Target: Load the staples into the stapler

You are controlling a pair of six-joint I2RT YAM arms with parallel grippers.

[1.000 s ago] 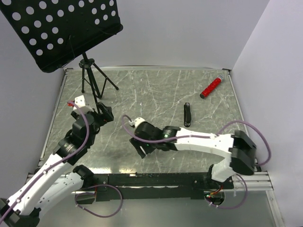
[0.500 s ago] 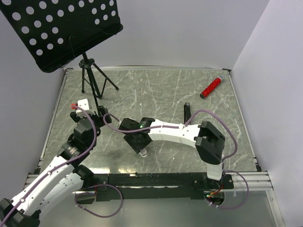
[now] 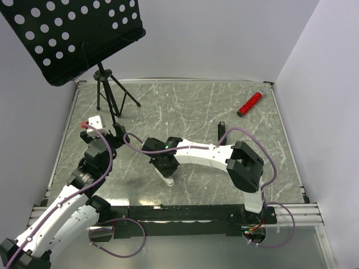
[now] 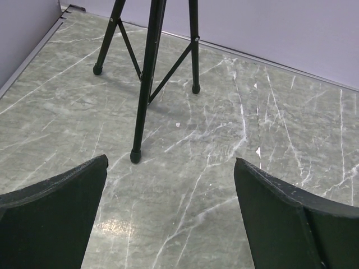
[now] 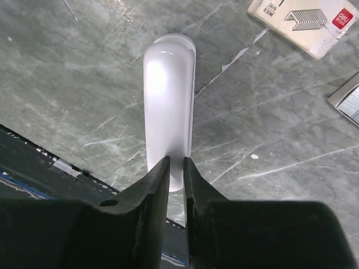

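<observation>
The white bar's near end (image 5: 176, 181) is under my right gripper's nearly closed fingers, so next I open them, grip the bar (image 5: 169, 131) and carry it away from the staples.
The black stapler (image 3: 221, 132) lies at the table's middle right, partly behind my right arm's cable. The staples show only in the right wrist view: a cream box (image 5: 305, 23) at the top right and a grey tray piece (image 5: 348, 100) at the right edge. My right gripper (image 5: 176, 161) points down over the near end of a white rounded bar (image 5: 168, 95). Its jaws stand almost together with a thin slit, and the bar is wider than that slit. My left gripper (image 4: 171, 185) hangs wide open over bare table at the left, holding nothing.
A black music stand (image 3: 67, 33) rises at the back left, its tripod legs (image 4: 147, 84) just ahead of my left gripper. A red cylinder (image 3: 250, 102) lies at the back right. The table's dark front rail (image 5: 33, 168) runs close below the white bar.
My right arm has swung left and come down over the white bar, and its jaws have closed from wide to a thin slit. My left arm shifted slightly.
</observation>
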